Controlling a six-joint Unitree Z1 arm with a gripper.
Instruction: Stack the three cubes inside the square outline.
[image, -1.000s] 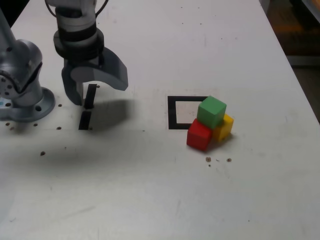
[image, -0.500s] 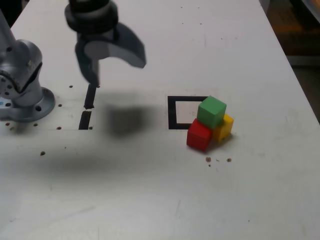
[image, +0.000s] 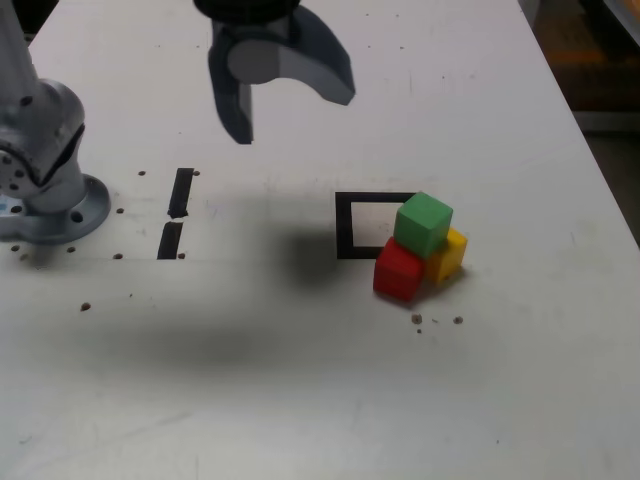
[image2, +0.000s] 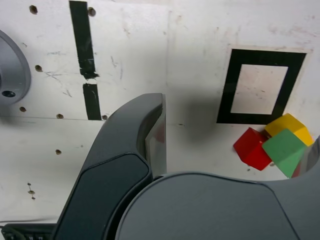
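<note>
My gripper will lift the green cube (image: 423, 224), and I expect the red and yellow cubes to stay side by side, because the green cube just rests across their tops (image: 424, 254).
The three cubes sit in a pile at the near right corner of the square outline (image: 345, 226) in the exterior view. The green cube (image: 424, 222) rests tilted on the red cube (image: 399, 272) and the yellow cube (image: 451, 256). The pile covers the outline's right side; its white centre is bare. My gripper (image: 290, 115) hangs open and empty above the table, left of and beyond the outline. In the wrist view, one of its fingers (image2: 145, 135) fills the foreground, with the red cube (image2: 252, 148), green cube (image2: 284, 150), yellow cube (image2: 290, 125) and outline (image2: 226, 90) beyond it.
The arm's grey base (image: 45, 195) stands at the exterior view's left. Two short black tape strips (image: 180, 192) lie beside it. Small holes and chips mark the white table near the cubes. The table's right edge (image: 600, 170) runs well clear of the pile.
The open gripper has risen and swung from over the tape strips toward the exterior view's right, nearer the outline. The cubes have not moved.
</note>
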